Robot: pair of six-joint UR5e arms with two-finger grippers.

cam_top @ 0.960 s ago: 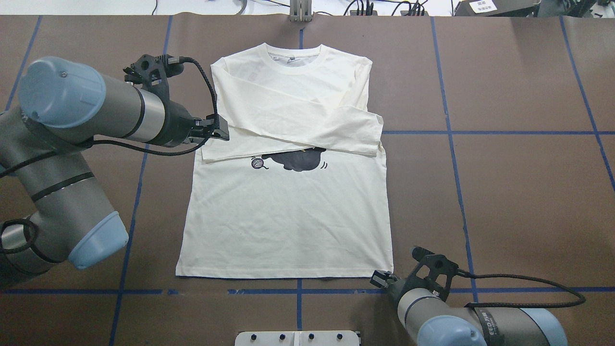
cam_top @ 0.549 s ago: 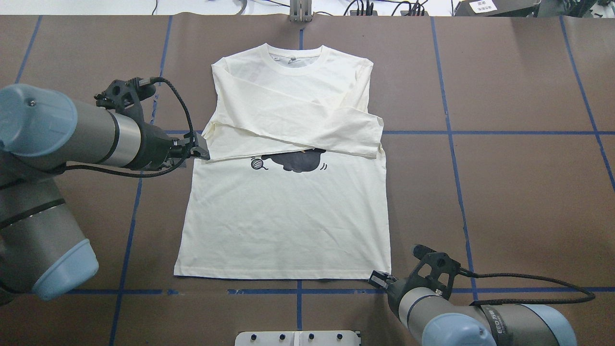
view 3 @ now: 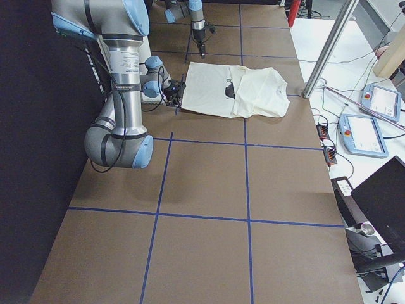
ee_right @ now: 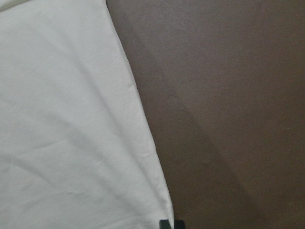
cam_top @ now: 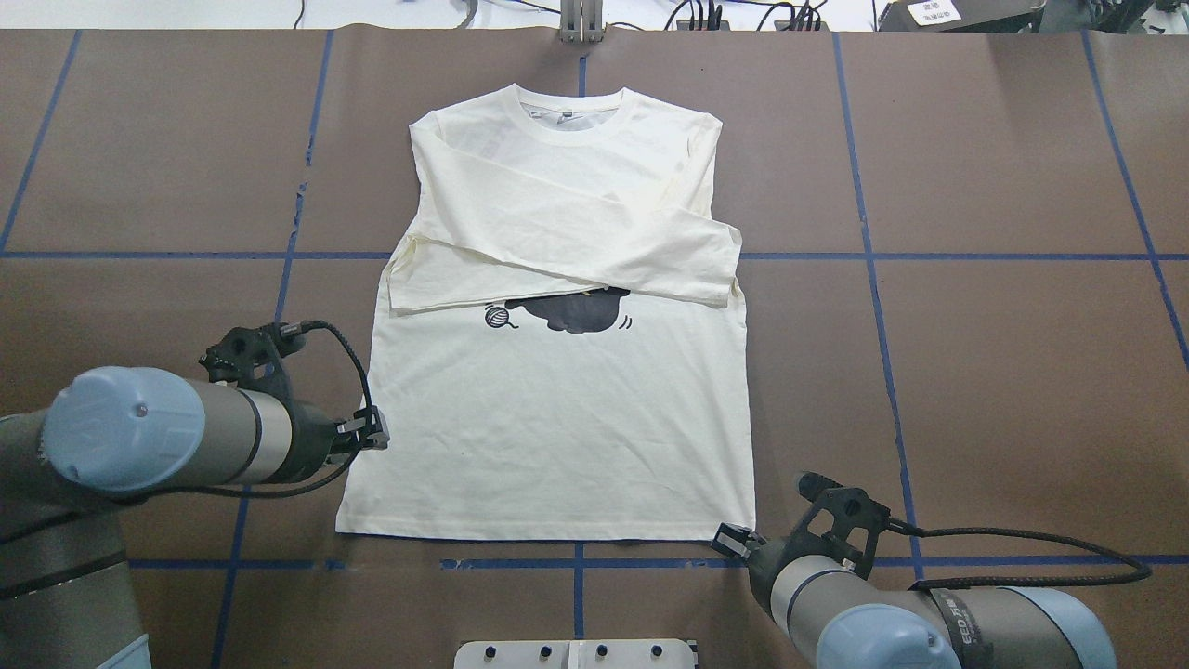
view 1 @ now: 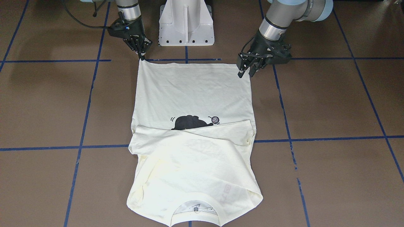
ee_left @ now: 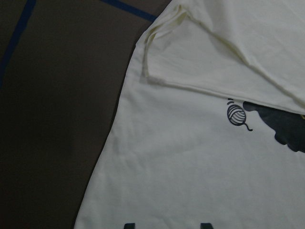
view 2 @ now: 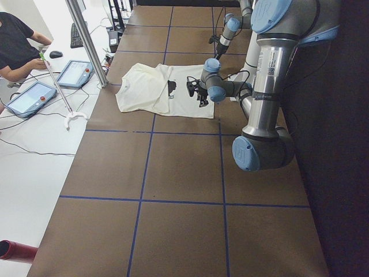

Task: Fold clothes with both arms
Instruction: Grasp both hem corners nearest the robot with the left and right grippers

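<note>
I should now move my left gripper to the other hem corner, which lies flat, and close it there. My right gripper is shut on one hem corner.
The cream long-sleeved shirt (cam_top: pixel 557 418) lies flat on the brown table, collar away from me, with both sleeves (cam_top: pixel 576 232) folded across the chest. They half cover the black cat print (cam_top: pixel 576 311). My left gripper (cam_top: pixel 374 433) stands open at the shirt's left side edge, a little above the hem; in the front view this left gripper (view 1: pixel 246 75) hangs over the hem corner with its fingers apart. My right gripper (view 1: pixel 142 56) is shut on the hem's other corner, low at the table. The right wrist view shows only shirt cloth (ee_right: pixel 62 119) beside bare table.
The white pedestal base (view 1: pixel 186 22) stands just behind the hem. Blue tape lines (cam_top: pixel 873 255) cross the table. At the far side a metal pole (view 2: pixel 86 40) rises from the table's edge. Beyond it, a person (view 2: pixel 17 46) sits by tablets (view 3: pixel 361 133) and cables.
My left gripper has left the folded sleeve's cuff and moved back along the shirt's left edge toward the hem. The right gripper stays at its hem corner.
</note>
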